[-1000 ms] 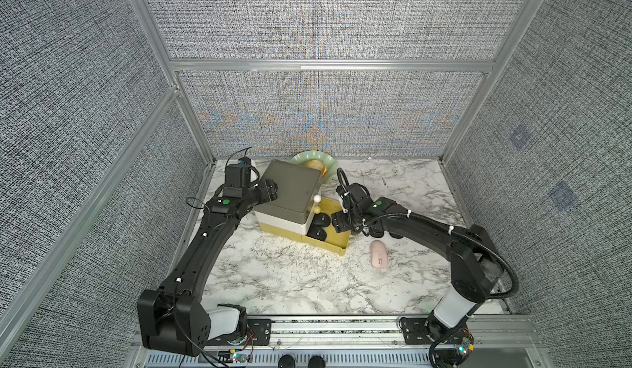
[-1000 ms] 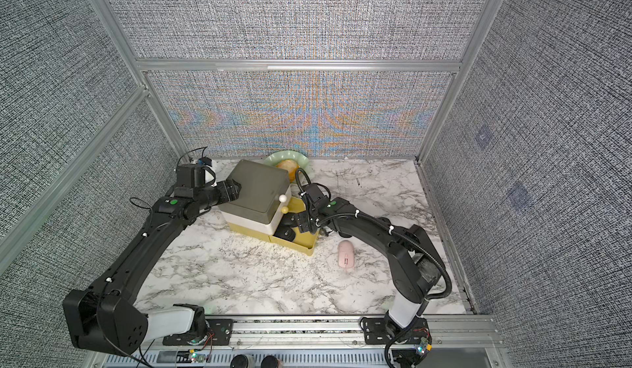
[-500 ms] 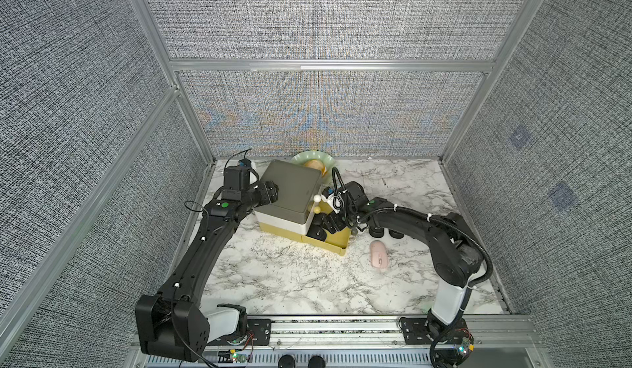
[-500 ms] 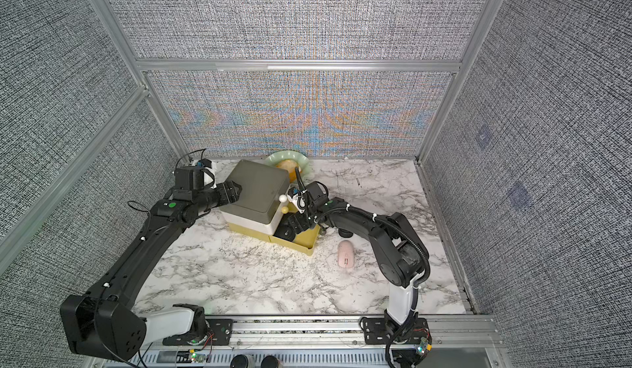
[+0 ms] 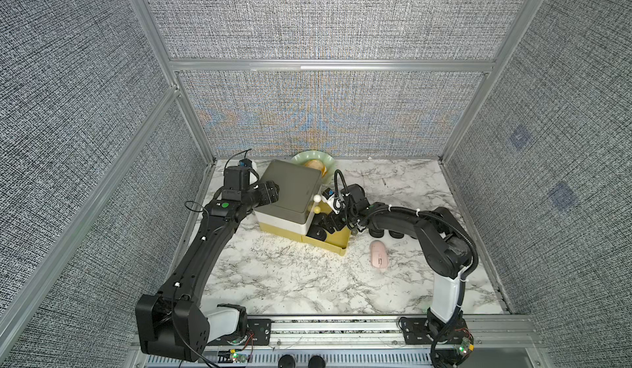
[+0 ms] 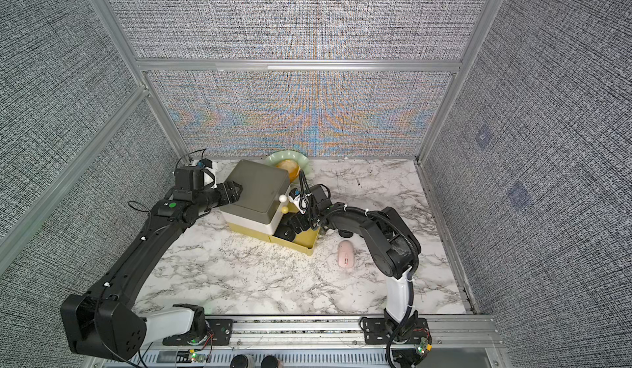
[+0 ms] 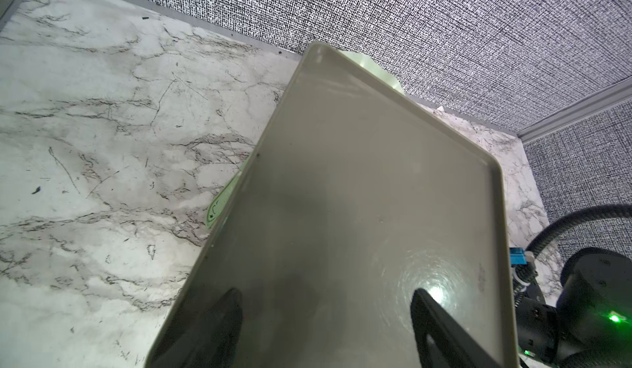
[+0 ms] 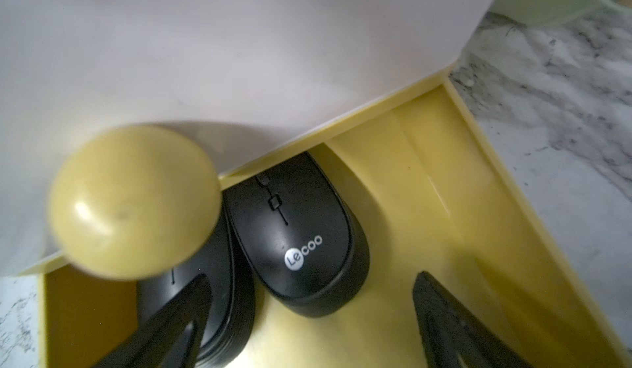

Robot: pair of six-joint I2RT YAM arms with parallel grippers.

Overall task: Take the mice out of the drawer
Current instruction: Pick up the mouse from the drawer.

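Note:
My right gripper should keep reaching forward, as the white-logo mouse's rear end (image 8: 319,295) lies in line with its open fingers, until they straddle its sides (image 8: 355,252), and then close.
The yellow drawer (image 5: 338,245) at the foot of the small cabinet (image 5: 290,186) stands pulled out. My right gripper (image 5: 330,226) reaches down into it, open. In the right wrist view two glossy black mice lie side by side in the drawer (image 8: 444,212): one with a white logo (image 8: 297,233) just ahead of the open right gripper (image 8: 311,279), the other (image 8: 219,301) partly under one finger (image 8: 178,315). A pale pink mouse (image 5: 378,253) and two black mice (image 5: 386,234) lie on the table beside the right arm. My left gripper (image 5: 272,193) rests open on the cabinet's grey top (image 7: 342,178).
A yellow knob (image 8: 133,202) on the white drawer juts out just above the mice, with a white knob (image 5: 317,198) higher up. A pale green plate (image 5: 328,161) with something orange stands behind the cabinet by the back wall. Marble table (image 5: 290,280) stretches in front.
My right gripper has gone deeper into the drawer toward the cabinet, and its jaws have spread wider. The left arm has stayed on the cabinet top.

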